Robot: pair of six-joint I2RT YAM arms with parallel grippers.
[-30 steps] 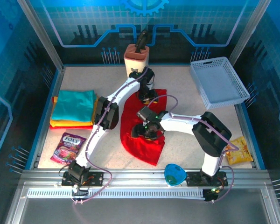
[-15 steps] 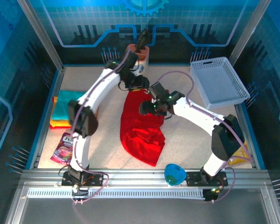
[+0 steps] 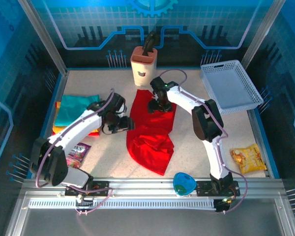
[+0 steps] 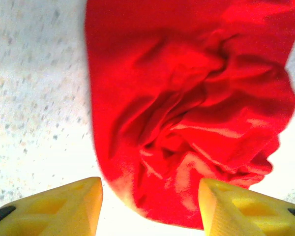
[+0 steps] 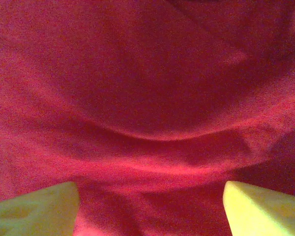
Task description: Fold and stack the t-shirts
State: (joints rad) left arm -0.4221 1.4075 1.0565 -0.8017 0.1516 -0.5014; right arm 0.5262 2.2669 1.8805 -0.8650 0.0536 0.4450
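The red t-shirt's far end (image 3: 142, 95) is near the beige holder, so next my right gripper slides it toward the white basket (image 3: 231, 87) first and then straightens the t-shirt's rumpled hem.
The bright red t-shirt (image 3: 152, 140) lies crumpled lengthwise in the middle of the table. My left gripper (image 3: 125, 124) is at its left edge, open. In the left wrist view the shirt's rumpled hem (image 4: 187, 108) lies just ahead of the left gripper (image 4: 150, 209), whose yellow fingers (image 4: 64, 206) stand apart. My right gripper (image 3: 156, 105) hovers over the shirt's far part, open. The right wrist view shows the right gripper (image 5: 150, 209) with red cloth (image 5: 147, 88) close below and nothing pinched. Folded teal, orange and yellow t-shirts (image 3: 77, 112) are stacked at the left.
A beige holder (image 3: 144, 63) stands at the back just beyond the shirt. The light blue mesh basket (image 3: 230, 87) is at the back right. A candy bag (image 3: 76, 151) lies front left, a yellow snack bag (image 3: 248, 158) front right, a blue object (image 3: 184, 184) at the near rail.
The left arm swung from the shirt's far end back to its left edge. The right gripper went from the shirt's middle to its far part. The shirt lies about as long as before.
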